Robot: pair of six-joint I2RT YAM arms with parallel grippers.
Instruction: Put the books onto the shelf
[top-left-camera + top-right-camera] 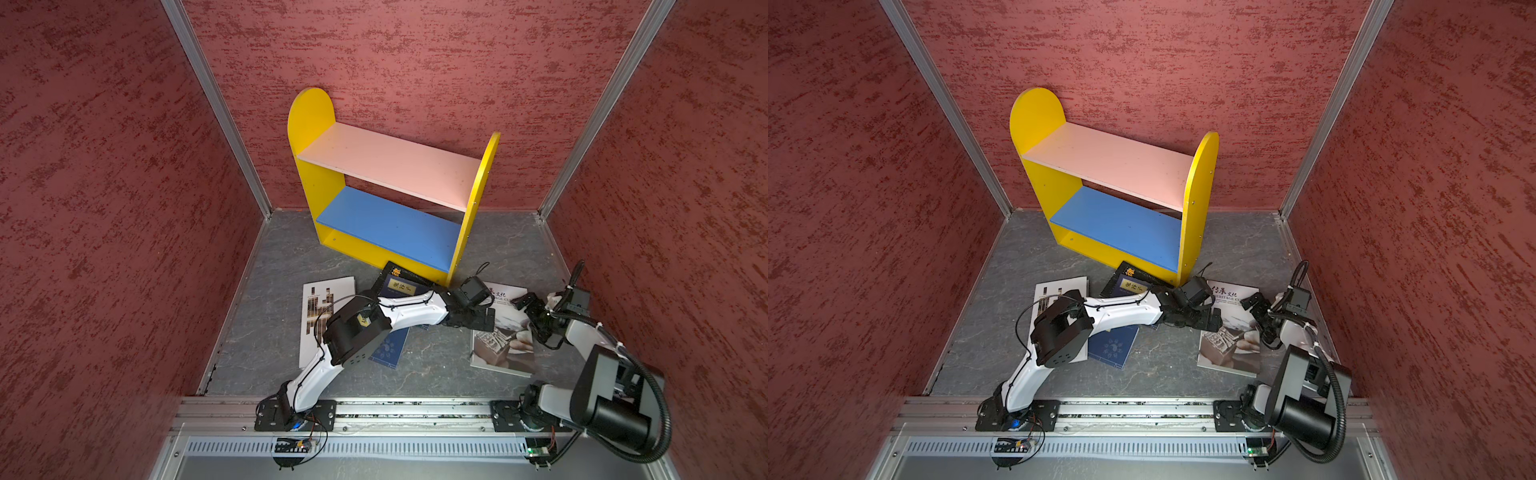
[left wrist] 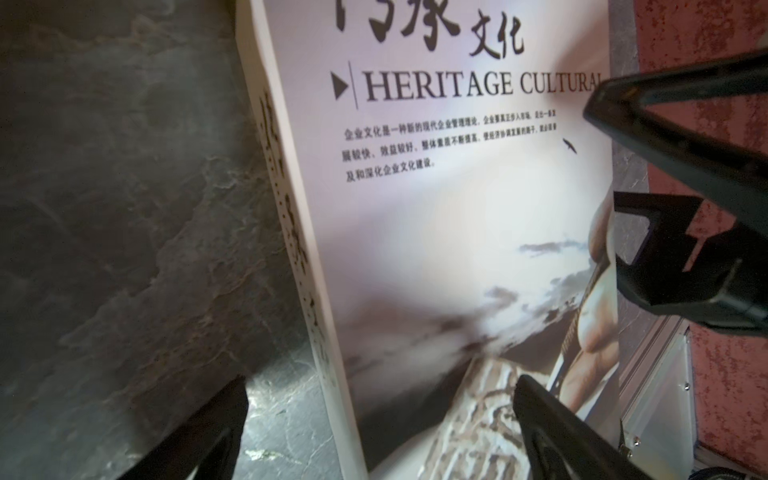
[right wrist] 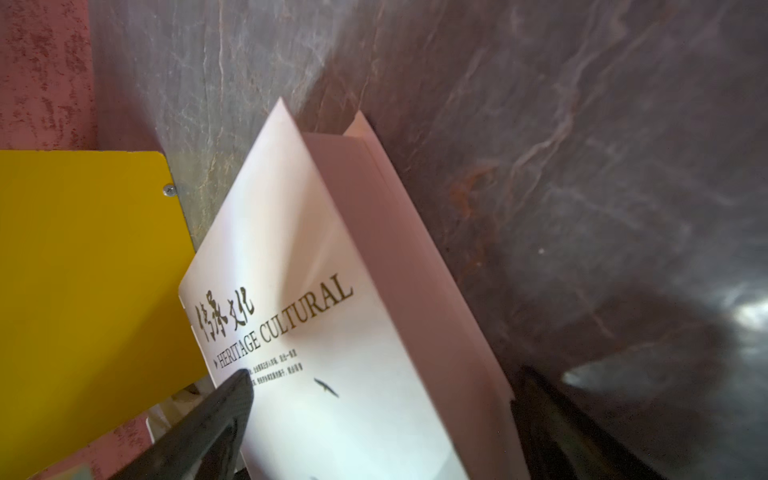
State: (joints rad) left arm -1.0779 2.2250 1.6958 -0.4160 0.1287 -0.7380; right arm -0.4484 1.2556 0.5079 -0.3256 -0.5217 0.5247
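My left gripper is pointing down above the white book's spine (image 2: 297,240), so my right gripper should hold the opposite edge (image 3: 408,296) while my left gripper comes in from the spine's side.
The white "Heritage Cultural" book (image 1: 503,345) (image 1: 1229,349) lies flat on the floor, right of the shelf (image 1: 390,166) (image 1: 1113,162). My left gripper (image 1: 484,319) (image 2: 382,415) reaches across and stands open astride the book's (image 2: 436,228) spine edge. My right gripper (image 1: 534,318) (image 3: 382,399) is open astride the opposite edge of the book (image 3: 332,332). A white book with brown bars (image 1: 316,316), a black book with orange characters (image 1: 395,272), a navy book with a yellow label (image 1: 401,287) and another navy book (image 1: 388,349) lie partly under the left arm. Both shelf boards are bare.
Red textured walls (image 1: 104,208) enclose the grey slate floor (image 1: 436,365) on three sides. An aluminium rail (image 1: 415,409) carrying both arm bases runs along the front. The shelf's yellow side panel (image 3: 83,270) stands close to the book's far corner.
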